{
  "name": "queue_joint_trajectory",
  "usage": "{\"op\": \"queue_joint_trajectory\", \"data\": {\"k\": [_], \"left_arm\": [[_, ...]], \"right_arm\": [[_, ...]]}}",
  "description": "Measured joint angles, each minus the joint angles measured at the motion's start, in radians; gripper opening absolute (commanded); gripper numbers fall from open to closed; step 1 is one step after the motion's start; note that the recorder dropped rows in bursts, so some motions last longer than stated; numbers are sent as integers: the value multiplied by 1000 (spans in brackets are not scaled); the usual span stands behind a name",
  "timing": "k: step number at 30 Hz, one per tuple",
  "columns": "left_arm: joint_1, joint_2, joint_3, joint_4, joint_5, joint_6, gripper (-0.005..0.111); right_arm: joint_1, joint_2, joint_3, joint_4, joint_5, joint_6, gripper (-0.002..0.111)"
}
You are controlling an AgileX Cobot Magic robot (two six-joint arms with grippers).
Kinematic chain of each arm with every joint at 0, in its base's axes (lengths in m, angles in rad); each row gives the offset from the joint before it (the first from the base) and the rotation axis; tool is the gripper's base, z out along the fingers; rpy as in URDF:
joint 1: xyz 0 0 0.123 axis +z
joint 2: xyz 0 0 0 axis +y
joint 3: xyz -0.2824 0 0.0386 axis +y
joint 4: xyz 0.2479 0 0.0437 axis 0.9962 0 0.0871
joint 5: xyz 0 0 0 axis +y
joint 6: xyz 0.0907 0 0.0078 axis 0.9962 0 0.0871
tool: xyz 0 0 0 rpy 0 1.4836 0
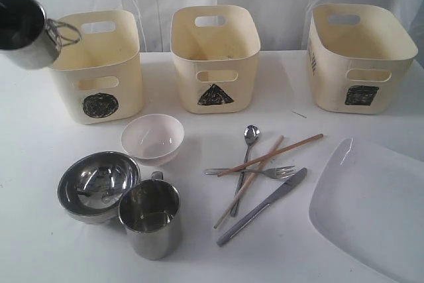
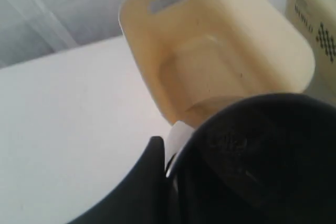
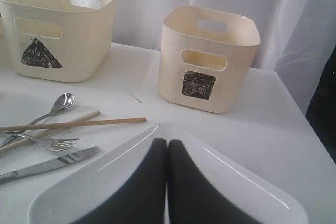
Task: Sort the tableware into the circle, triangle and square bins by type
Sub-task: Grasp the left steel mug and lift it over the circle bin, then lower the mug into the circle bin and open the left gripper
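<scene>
I should keep moving the steel mug (image 1: 34, 54), now raised beside the circle bin's open inside (image 1: 101, 47), over the bin with my left gripper and let the mug go within the bin's sides.
A steel mug (image 1: 23, 31) hangs tilted in the air beside the circle bin (image 1: 99, 64). My left gripper (image 2: 173, 156) is shut on the mug (image 2: 262, 161) to the left of that bin (image 2: 210, 66). On the table lie a white bowl (image 1: 152, 137), steel bowl (image 1: 98, 183), second mug (image 1: 151, 218), spoon (image 1: 250, 136), fork (image 1: 265, 172), knife (image 1: 265, 205) and two crossed chopsticks (image 1: 271, 155). My right gripper (image 3: 168, 145) is shut with nothing in it, over the large white plate (image 3: 252, 182). Neither gripper shows in the exterior view.
The triangle bin (image 1: 215, 57) stands at the back middle and the square bin (image 1: 361, 57) at the back right. The plate (image 1: 371, 210) reaches the table's front right corner. A white curtain hangs behind the bins.
</scene>
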Motion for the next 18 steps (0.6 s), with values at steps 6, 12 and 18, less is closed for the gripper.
{"op": "queue_joint_trajectory", "data": {"k": [6,12,18], "left_arm": [[0,189,-210,9,-16,0,0],[0,425,-413,12,-53,0,0],[0,621,-545,12,-59,0,0]], "right_arm": [[0,0,0,0,0,0,0],[0,0,0,0,0,0,0],[0,0,0,0,0,0,0]]}}
